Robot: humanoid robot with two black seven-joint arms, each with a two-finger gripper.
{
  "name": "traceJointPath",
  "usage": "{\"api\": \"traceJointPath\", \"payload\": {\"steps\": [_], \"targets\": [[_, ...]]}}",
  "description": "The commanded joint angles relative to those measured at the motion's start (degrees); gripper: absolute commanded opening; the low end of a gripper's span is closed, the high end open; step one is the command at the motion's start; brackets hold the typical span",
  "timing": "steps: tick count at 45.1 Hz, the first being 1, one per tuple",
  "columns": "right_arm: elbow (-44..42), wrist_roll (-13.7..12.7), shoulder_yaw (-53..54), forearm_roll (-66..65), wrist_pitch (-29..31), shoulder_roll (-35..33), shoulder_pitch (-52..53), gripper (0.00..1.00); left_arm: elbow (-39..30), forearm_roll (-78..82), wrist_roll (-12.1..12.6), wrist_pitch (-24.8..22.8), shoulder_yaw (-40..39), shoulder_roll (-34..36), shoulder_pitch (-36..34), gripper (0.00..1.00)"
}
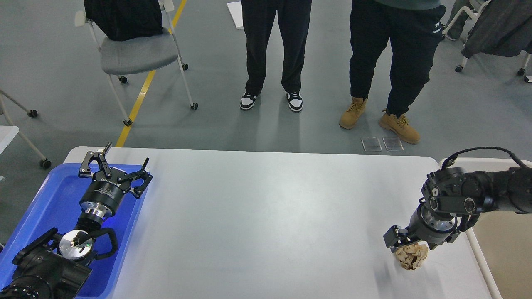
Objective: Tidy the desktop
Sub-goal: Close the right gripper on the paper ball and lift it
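The crumpled brown paper ball will get narrower when I squeeze it with my right gripper, because loose, uneven folds show across the ball.
The desktop is a wide light grey-white tabletop. A crumpled brown paper ball lies on it near the front right. My right gripper points down right over the ball, jaws open. One finger shows at the ball's left and the other is mostly hidden behind the wrist. I cannot tell whether the fingers touch the ball. My left gripper is open and empty, held over the far right edge of the blue tray.
A beige rimmed bin stands off the table's right edge, under my right arm. Two people stand just beyond the far edge. A grey chair is at the back left.
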Motion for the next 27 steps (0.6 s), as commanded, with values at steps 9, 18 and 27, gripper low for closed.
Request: {"api": "traceJointPath", "payload": {"steps": [9, 18, 27], "targets": [[-1.37, 0.00, 0.21, -2.89, -3.94, 0.40, -3.28, 0.95, 0.00, 0.00, 0.02, 0.00, 0.00, 0.00, 0.00, 1.00], [-1.37, 0.00, 1.26, -2.97, -5.35, 1.02, -4.51, 0.90, 0.00, 0.00, -0.07, 0.00, 0.00, 0.00, 0.00, 1.00], [-1.37, 0.09, 1.26, -2.97, -6.58, 1.28, -5.22, 0.65, 0.00, 0.00, -0.07, 0.00, 0.00, 0.00, 0.00, 1.00]]}}
